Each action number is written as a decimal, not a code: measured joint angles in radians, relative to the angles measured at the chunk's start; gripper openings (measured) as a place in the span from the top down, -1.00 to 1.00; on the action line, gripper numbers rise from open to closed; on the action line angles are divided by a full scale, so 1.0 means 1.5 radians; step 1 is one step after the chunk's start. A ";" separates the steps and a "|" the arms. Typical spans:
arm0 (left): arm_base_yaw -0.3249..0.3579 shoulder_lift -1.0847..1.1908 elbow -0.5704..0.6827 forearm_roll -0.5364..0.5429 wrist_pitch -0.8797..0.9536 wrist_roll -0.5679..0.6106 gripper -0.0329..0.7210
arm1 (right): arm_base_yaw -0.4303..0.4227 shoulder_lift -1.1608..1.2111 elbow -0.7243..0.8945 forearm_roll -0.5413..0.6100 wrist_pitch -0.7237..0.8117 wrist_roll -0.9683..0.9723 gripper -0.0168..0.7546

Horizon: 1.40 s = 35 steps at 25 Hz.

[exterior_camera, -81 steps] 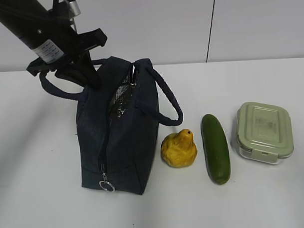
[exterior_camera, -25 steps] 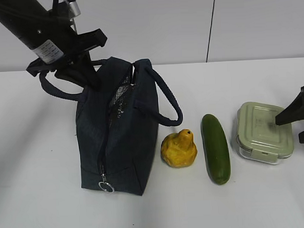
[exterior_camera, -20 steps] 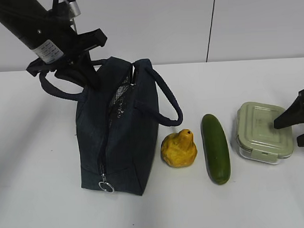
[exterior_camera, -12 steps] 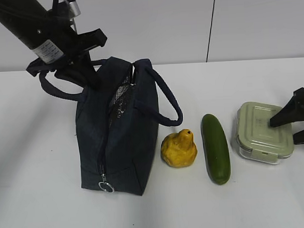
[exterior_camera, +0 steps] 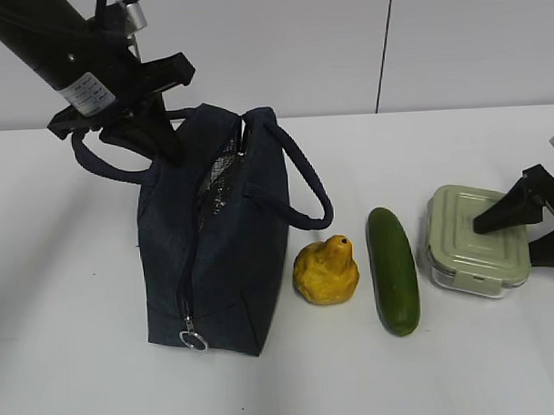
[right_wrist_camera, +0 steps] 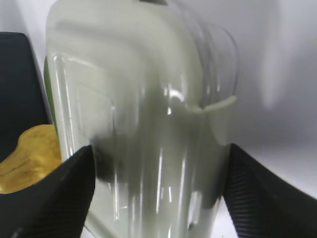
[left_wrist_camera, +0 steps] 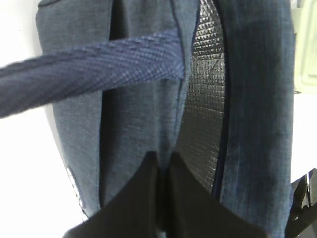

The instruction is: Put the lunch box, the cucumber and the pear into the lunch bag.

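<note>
I expect the lunch bag to go crooked and open wider as I push the lunch box in, because the lunch bag's opening (exterior_camera: 238, 273) gapes narrowly (exterior_camera: 221, 179) between slack sides.
The navy lunch bag (exterior_camera: 233, 255) stands at left, its zipper open and silver lining (left_wrist_camera: 203, 114) showing. My left gripper (exterior_camera: 161, 143) is shut on the left edge of the bag's opening; in the left wrist view its closed tips (left_wrist_camera: 161, 158) pinch the fabric below a loop handle (left_wrist_camera: 99, 69). The yellow pear (exterior_camera: 327, 271) and the dark green cucumber (exterior_camera: 392, 269) lie right of the bag. Further right sits the lunch box (exterior_camera: 474, 242) with its sage lid. My right gripper (exterior_camera: 506, 239) is open, one finger on each side of the lunch box (right_wrist_camera: 143, 114), which looks blurred.
A white table (exterior_camera: 73, 360) carries everything, with a pale wall behind. In the right wrist view the pear (right_wrist_camera: 27, 161) and a sliver of the cucumber (right_wrist_camera: 48, 84) show past the box, with the dark bag (right_wrist_camera: 17, 89) beyond.
My right gripper came in from the right edge and moved left until its open fingers straddle the lunch box. The left gripper and the bag have stayed put.
</note>
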 joint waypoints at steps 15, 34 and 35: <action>0.000 0.000 0.000 0.000 0.001 0.000 0.89 | -0.002 0.005 -0.004 0.037 0.025 -0.018 0.04; 0.000 0.003 0.000 -0.168 -0.031 0.044 0.89 | 0.083 -0.093 -0.039 0.329 0.063 0.016 0.04; 0.000 0.003 0.000 -0.170 -0.032 0.045 0.89 | 0.096 -0.111 -0.039 0.342 0.064 0.019 0.03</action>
